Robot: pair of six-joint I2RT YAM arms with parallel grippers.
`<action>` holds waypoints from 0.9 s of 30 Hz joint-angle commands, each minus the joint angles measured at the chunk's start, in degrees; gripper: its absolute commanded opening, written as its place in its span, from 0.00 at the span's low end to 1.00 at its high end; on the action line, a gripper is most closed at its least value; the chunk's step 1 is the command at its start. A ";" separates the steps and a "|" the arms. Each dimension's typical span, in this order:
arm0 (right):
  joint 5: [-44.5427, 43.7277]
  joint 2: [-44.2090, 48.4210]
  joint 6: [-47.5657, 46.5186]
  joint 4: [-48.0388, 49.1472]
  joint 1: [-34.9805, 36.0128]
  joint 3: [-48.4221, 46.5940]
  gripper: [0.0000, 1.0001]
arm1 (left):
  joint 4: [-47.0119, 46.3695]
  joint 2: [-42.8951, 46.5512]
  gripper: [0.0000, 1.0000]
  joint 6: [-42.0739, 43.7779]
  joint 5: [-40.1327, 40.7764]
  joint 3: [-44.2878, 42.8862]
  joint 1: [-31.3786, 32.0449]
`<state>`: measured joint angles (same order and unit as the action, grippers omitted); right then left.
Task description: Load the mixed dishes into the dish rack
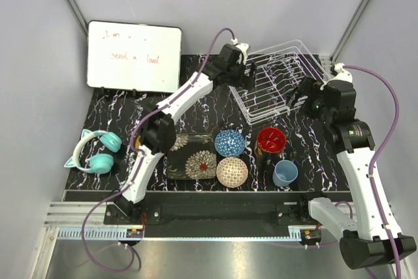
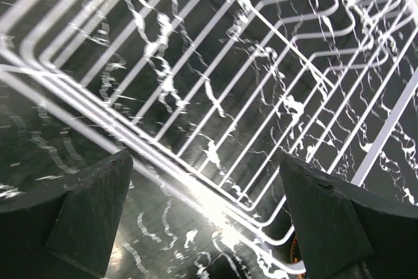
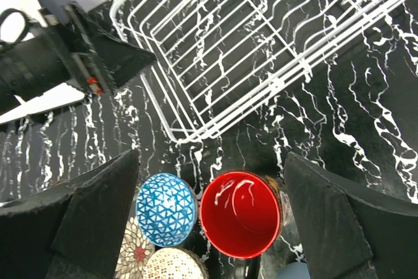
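Note:
I should straighten the dish rack before loading, because it lies at a slant toward the back corner. My left gripper should pull its end rail back toward the whiteboard for this.
The white wire dish rack lies empty at the back right. In front of it stand the dark floral plate, the blue patterned bowl, the beige patterned bowl, the black mug with red inside and the light-blue cup. The yellow plate is mostly hidden under the left arm. My left gripper is open and empty over the rack's left rim. My right gripper is open and empty, above the rack's near right edge; its view shows the mug and blue bowl below.
A whiteboard with writing stands at the back left. Teal cat-ear headphones lie at the left edge. The left arm's gripper shows in the right wrist view beside the rack.

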<state>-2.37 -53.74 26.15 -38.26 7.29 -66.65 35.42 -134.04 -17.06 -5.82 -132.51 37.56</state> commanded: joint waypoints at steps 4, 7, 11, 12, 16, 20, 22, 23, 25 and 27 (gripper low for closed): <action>-3.43 -1.11 -1.72 0.03 1.06 -1.20 1.00 | -3.16 -0.97 0.99 1.76 1.87 6.54 2.25; -3.43 -1.63 -1.81 0.20 1.24 -1.02 1.00 | -3.69 0.97 0.99 1.85 3.45 9.27 2.08; -2.47 -2.07 -1.54 0.73 1.59 0.11 1.00 | -7.89 4.21 0.99 2.03 3.18 10.25 1.29; -2.20 -2.08 -1.46 0.91 1.59 0.38 0.99 | -9.13 4.92 0.99 2.12 3.28 10.16 1.20; -1.67 -1.99 -1.28 1.17 1.59 1.44 1.00 | -9.06 6.24 0.99 2.21 5.03 6.04 0.50; -1.41 -1.90 -1.28 1.43 1.67 1.53 1.00 | -7.65 9.66 0.99 3.79 5.65 11.38 0.23; -0.88 -1.90 -1.28 1.70 1.59 1.96 1.00 | -6.95 10.90 0.99 3.61 7.58 15.16 0.23; -0.53 -1.90 -1.28 1.96 1.59 2.23 1.00 | -6.07 11.86 0.99 3.18 8.45 16.13 0.23; -0.18 -1.99 -1.02 2.14 1.59 2.84 1.00 | -5.19 13.01 0.99 1.60 9.25 18.07 0.14; 0.26 -1.90 -0.93 2.31 1.59 3.19 1.00 | -4.84 13.19 0.99 -0.50 9.60 18.95 0.14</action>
<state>-3.38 -55.90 25.34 -38.24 8.43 -64.18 29.56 -124.66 -14.94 0.78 -115.42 37.45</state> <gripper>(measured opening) 0.994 0.987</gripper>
